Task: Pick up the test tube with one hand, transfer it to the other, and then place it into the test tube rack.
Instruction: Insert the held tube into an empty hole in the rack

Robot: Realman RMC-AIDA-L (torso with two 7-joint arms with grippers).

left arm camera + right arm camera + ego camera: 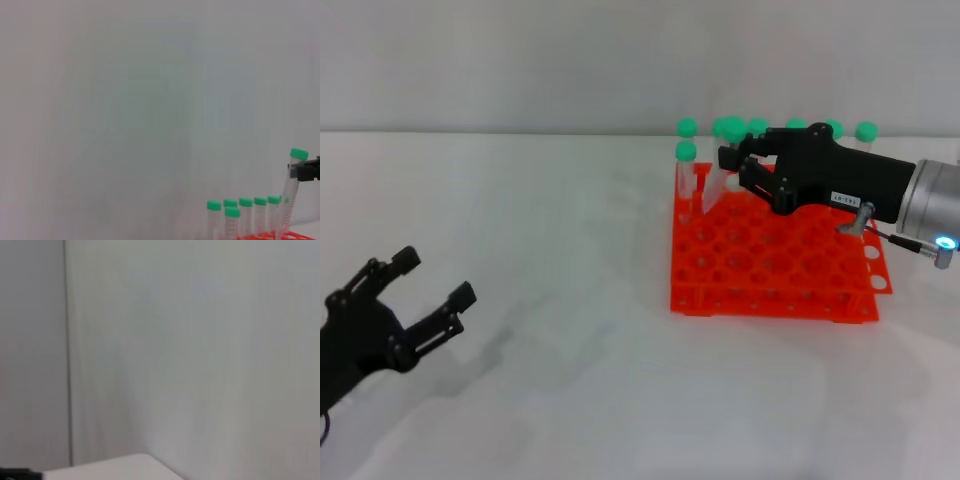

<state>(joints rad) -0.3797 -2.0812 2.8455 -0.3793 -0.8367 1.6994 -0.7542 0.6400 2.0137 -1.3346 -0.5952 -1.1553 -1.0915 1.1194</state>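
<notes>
Next, I swing the test tube (716,186) upright with my right gripper before I lower it into the rack hole (709,210), because it slants and its cap leans away from above its lower end.
My right gripper (732,163) reaches over the back of the orange-red test tube rack (760,268) and is shut on a clear test tube with a green cap (730,129), gripping just under the cap. In the left wrist view this tube (294,180) stands tilted and higher than its neighbours, with black fingers (309,171) on it. Its lower end reaches down to the rack's top, and I cannot tell if it is in a hole. My left gripper (437,276) is open and empty, low at the left, far from the rack.
Several other green-capped tubes (687,150) stand upright in the rack's back rows; they also show in the left wrist view (245,215). The rack sits on a white table (570,230). The right wrist view shows a wall, a table corner (115,467) and a bit of a black gripper at the lower left.
</notes>
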